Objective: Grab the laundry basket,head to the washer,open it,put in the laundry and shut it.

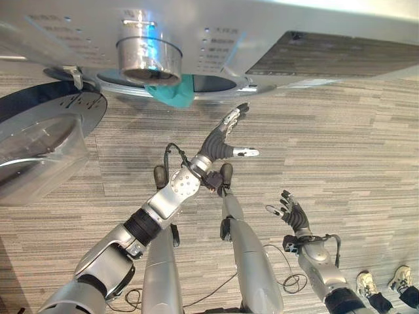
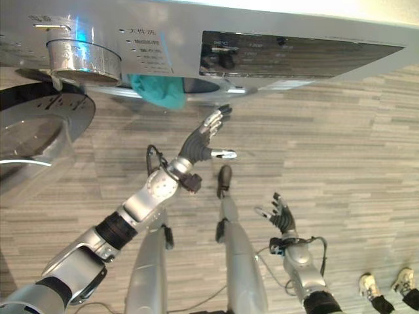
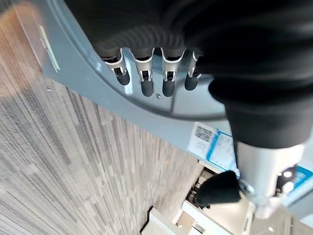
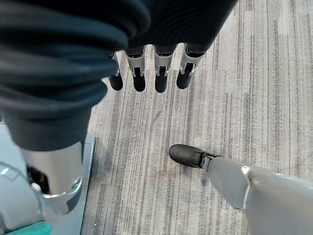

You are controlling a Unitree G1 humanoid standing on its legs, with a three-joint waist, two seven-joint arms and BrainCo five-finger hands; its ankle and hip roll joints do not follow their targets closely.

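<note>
I expect the loose end of the teal cloth [image 1: 173,92] to crumple inward and come clear of the drum opening's rim [image 1: 204,94] when I push, because the cloth hangs limply over that rim.
The silver washer [image 1: 281,39] stands along the far side, seen from above. Its round glass door [image 1: 46,131] hangs swung out at the left. A teal cloth [image 1: 173,91] droops out of the drum opening's rim, just below the silver dial [image 1: 147,59]. My left hand [image 1: 222,140] is raised a little to the right of and below the cloth, fingers straight and thumb spread, holding nothing. Its fingertips [image 3: 146,83] point at the washer's grey front [image 3: 88,88]. My right hand [image 1: 292,212] hangs lower at the right, open over the floor, its fingers [image 4: 146,73] straight.
Striped grey carpet floor [image 1: 340,144] spreads in front of the washer. A person's white shoes [image 1: 383,282] stand at the lower right corner, close to my right arm.
</note>
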